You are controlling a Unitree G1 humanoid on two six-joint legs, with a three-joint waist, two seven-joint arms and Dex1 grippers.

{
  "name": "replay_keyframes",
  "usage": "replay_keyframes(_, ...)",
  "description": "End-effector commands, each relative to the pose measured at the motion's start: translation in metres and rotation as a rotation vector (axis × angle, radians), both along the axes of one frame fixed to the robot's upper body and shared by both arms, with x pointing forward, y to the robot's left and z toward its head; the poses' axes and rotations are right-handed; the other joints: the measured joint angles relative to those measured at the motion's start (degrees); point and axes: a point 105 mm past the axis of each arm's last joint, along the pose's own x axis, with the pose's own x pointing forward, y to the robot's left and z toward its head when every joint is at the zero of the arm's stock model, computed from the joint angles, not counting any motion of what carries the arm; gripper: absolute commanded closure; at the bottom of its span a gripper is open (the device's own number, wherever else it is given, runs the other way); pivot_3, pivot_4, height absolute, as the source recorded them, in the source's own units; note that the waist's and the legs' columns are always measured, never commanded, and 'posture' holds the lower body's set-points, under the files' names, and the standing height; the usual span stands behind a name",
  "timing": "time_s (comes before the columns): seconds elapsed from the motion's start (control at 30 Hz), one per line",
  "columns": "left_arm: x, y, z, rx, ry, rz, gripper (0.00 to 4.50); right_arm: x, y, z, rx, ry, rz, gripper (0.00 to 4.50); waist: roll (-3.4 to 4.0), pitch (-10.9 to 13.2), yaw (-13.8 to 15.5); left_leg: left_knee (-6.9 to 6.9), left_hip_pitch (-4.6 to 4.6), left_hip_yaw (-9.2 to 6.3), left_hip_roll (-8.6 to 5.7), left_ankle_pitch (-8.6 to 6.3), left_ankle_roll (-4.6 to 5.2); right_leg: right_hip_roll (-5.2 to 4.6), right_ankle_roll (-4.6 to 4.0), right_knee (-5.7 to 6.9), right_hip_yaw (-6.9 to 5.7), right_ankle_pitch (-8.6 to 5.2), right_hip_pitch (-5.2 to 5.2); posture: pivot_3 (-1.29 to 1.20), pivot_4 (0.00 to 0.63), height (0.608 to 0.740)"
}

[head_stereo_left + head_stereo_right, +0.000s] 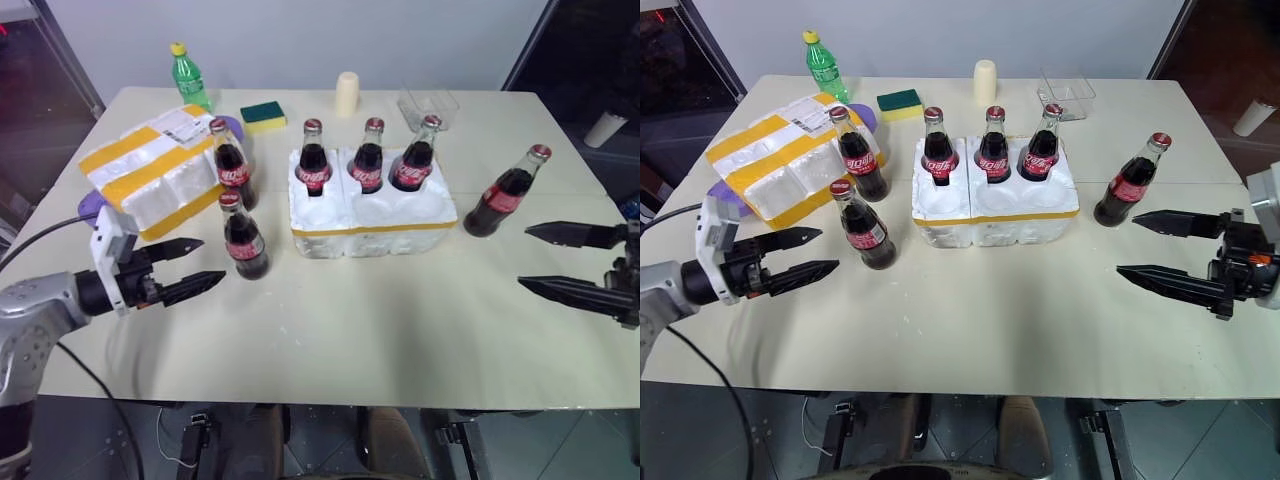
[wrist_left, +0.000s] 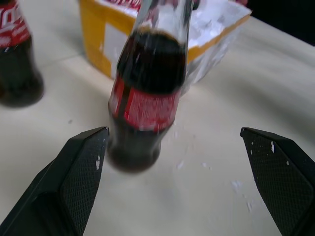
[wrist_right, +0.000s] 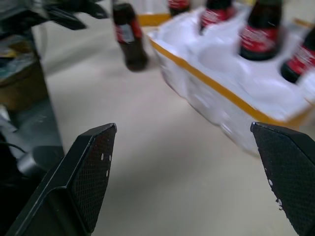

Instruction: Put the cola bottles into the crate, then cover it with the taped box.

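Note:
I expect the near cola bottle (image 1: 245, 243) to go as deep as the far bottles, which sit sunk to their red labels (image 1: 367, 178), when I lower it into the crate.
The white crate (image 1: 372, 226) with a thin yellow band sits mid-table. Three cola bottles (image 1: 314, 160) (image 1: 368, 158) (image 1: 413, 160) stand in its far wells; the near wells are empty. Two more bottles stand left of the crate, one nearer me (image 1: 244, 240) and one farther back (image 1: 232, 165), and one stands on the right (image 1: 505, 195). The taped box (image 1: 150, 170) lies at the far left. My left gripper (image 1: 214, 260) is open, pointing at the near left bottle (image 2: 145, 98). My right gripper (image 1: 523, 256) is open near the right bottle, facing the crate (image 3: 231, 98).
At the table's far edge stand a green plastic bottle (image 1: 188, 75), a green-and-yellow sponge (image 1: 263, 114), a cream cylinder (image 1: 347, 93) and a clear plastic container (image 1: 428, 105). Something purple (image 1: 90, 205) pokes out from under the taped box. Bare tabletop lies in front of the crate.

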Motion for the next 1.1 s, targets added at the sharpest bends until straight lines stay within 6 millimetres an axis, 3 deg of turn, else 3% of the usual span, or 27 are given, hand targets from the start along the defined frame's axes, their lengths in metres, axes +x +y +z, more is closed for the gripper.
replay_keyframes(0.03,0.014,-0.007,0.003,0.016,-0.054,-0.014,0.02,-0.004,0.014,0.011,-0.011,-0.026,0.055,0.00,0.00,0.0,-0.1,0.00,0.00,0.00,0.00,0.00,0.00,0.00,0.00,0.02,0.00,0.00,0.00,0.00,0.150,0.739)
replay_keyframes(0.23,0.031,-0.027,-0.004,0.030,-0.061,-0.093,0.02,-0.005,0.027,0.015,0.025,-0.040,0.073,0.00,0.00,0.0,-0.3,-0.01,0.00,0.00,0.00,0.00,0.02,0.02,0.03,0.03,0.00,0.01,0.00,0.00,0.150,0.739)
replay_keyframes(0.5,0.042,-0.028,-0.015,0.064,-0.067,-0.107,0.02,-0.003,0.029,0.020,0.066,-0.059,0.028,0.00,-0.01,0.0,-0.3,0.00,0.00,-0.02,0.00,0.00,0.02,0.03,0.03,0.06,0.00,0.02,-0.02,0.00,0.150,0.739)
replay_keyframes(0.6,0.043,-0.028,-0.011,0.039,-0.073,-0.113,0.82,-0.003,0.029,0.021,0.080,-0.061,0.012,0.00,-0.01,0.0,-0.3,0.01,-0.01,-0.02,0.00,0.00,0.02,0.02,0.04,0.07,-0.01,0.02,-0.01,0.00,0.150,0.739)
replay_keyframes(0.67,0.043,-0.028,-0.009,0.033,-0.075,-0.115,1.71,-0.003,0.029,0.020,0.081,-0.057,0.011,0.00,-0.01,0.0,-0.3,0.01,-0.01,-0.02,0.00,0.00,0.03,0.02,0.04,0.06,0.00,0.02,-0.01,0.00,0.150,0.739)
replay_keyframes(0.73,0.044,-0.030,-0.006,0.024,-0.073,-0.115,1.73,-0.004,0.029,0.018,0.083,-0.051,0.007,0.00,-0.01,0.0,-0.3,0.01,-0.01,-0.02,0.00,0.00,0.03,0.03,0.04,0.07,0.00,0.02,-0.02,0.00,0.150,0.739)
replay_keyframes(0.9,0.033,-0.036,0.013,-0.026,-0.039,-0.195,1.73,-0.004,0.031,0.015,0.089,-0.045,-0.002,0.00,-0.05,0.0,-0.3,0.03,-0.02,-0.03,0.00,0.01,0.03,0.03,0.06,0.07,-0.01,0.03,-0.01,0.00,0.150,0.739)
replay_keyframes(1.0,0.011,-0.042,0.040,-0.067,0.025,-0.352,1.73,-0.004,0.029,0.013,0.085,-0.038,-0.013,0.00,-0.16,0.1,-0.4,0.03,-0.10,-0.05,0.00,0.01,0.03,0.04,0.08,0.13,-0.01,0.02,-0.09,0.00,0.150,0.739)
replay_keyframes(1.1,0.002,-0.054,0.067,-0.106,0.024,-0.460,1.73,-0.002,0.027,0.012,0.088,-0.039,-0.034,0.00,-0.17,0.1,-0.2,0.07,-0.18,-0.08,0.00,0.01,0.03,0.05,0.14,0.16,-0.03,0.06,-0.17,0.00,0.150,0.739)
